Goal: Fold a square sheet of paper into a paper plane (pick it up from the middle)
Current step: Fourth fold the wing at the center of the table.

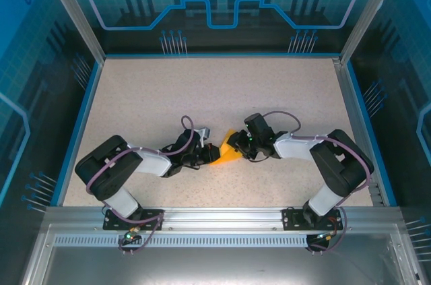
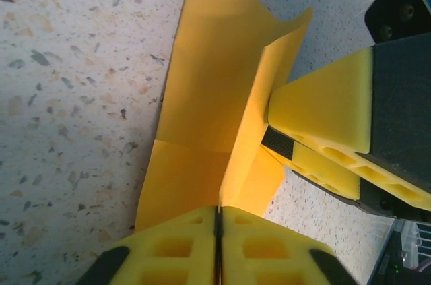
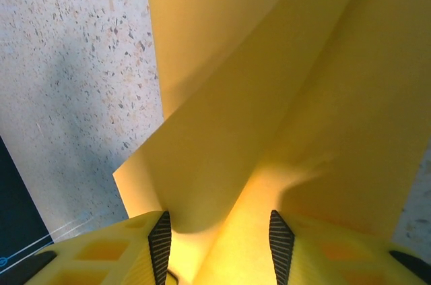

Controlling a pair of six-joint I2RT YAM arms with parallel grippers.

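Next, I open my left gripper and lean the fold over the flat sheet (image 2: 194, 106) with my right gripper, because the fold stands upright (image 2: 253, 108) between my left gripper's fingers.
The square sheet of paper (image 1: 227, 155) is orange-yellow and lies creased at mid-table between my two grippers. One fold of it (image 2: 202, 83) stands upright off the table. My left gripper (image 2: 219, 209) is shut on the near end of that upright fold. In the top view it (image 1: 206, 153) sits just left of the sheet. My right gripper (image 3: 220, 234) is open, with a curved flap of the paper (image 3: 283, 96) passing between its black pads (image 3: 159, 244). Its yellow fingers (image 2: 323, 106) reach in from the right. A finished paper plane is out of view.
The speckled table (image 1: 202, 89) is bounded by a blue rim and glass walls (image 1: 222, 9). An aluminium rail (image 1: 222, 221) with both arm bases runs along the near edge. Both arms lie low, elbows out to the sides.
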